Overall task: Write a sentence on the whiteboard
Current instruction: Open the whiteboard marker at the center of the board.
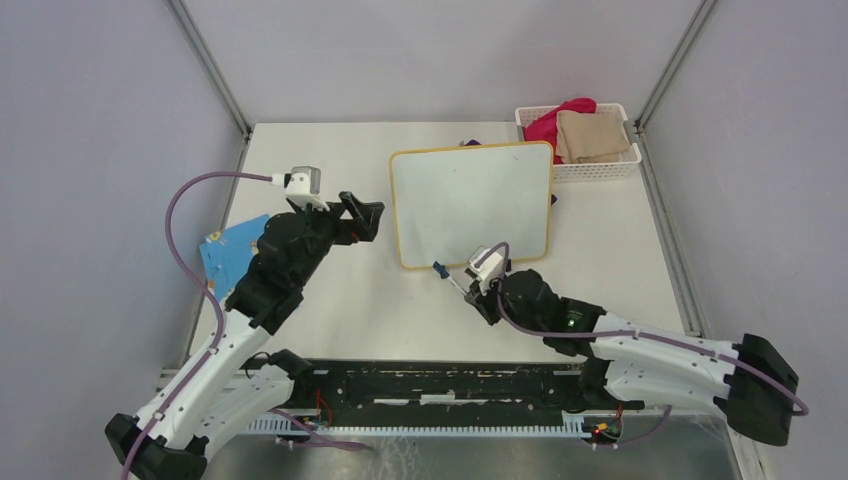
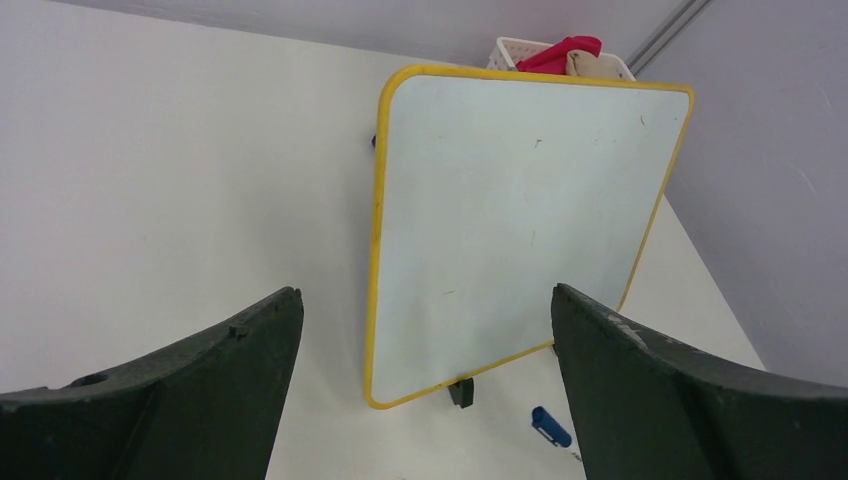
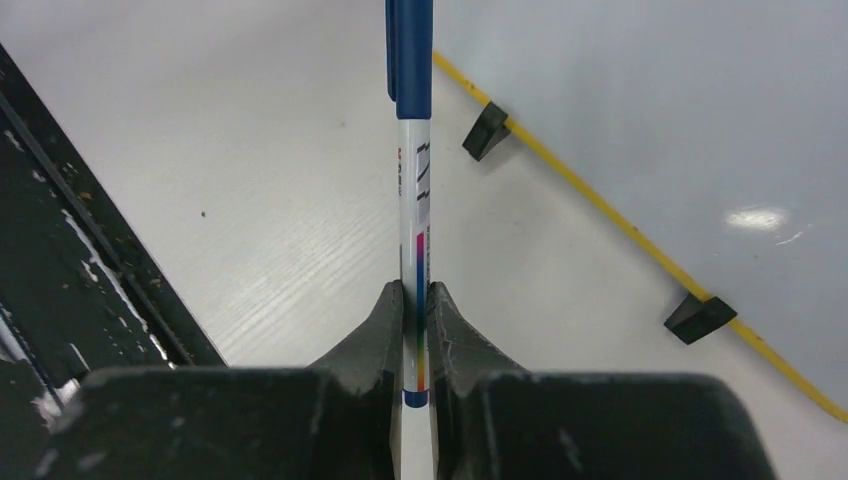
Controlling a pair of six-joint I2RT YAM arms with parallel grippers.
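Note:
My left gripper should go in next until it closes on the cap (image 1: 440, 270), because my right gripper is pinching the marker's tail (image 3: 415, 397) and the marker's blue cap is free.
The whiteboard (image 1: 470, 205) stands propped up at the table's middle back, yellow-framed, with small black feet (image 3: 486, 131). No sentence shows on it; its face (image 2: 520, 220) is blank apart from faint specks. My right gripper (image 1: 478, 290) hovers just off the board's near edge, shut on a marker (image 3: 415, 190) with a white, rainbow-striped barrel. The blue cap (image 1: 439, 268) is on and points to the board's near left corner (image 2: 385, 398). In the right wrist view the right gripper (image 3: 416, 285) pinches the barrel near its tail. My left gripper (image 1: 365, 218) hangs open and empty left of the board; its view frames the board, with the marker's blue cap below the near edge.
A white basket (image 1: 600, 172) holding red and tan cloths sits at the back right corner. A blue patterned card (image 1: 228, 255) lies under the left arm near the table's left edge. Something purple (image 1: 470, 143) peeks out behind the board. A black rail (image 1: 440, 385) runs along the near edge.

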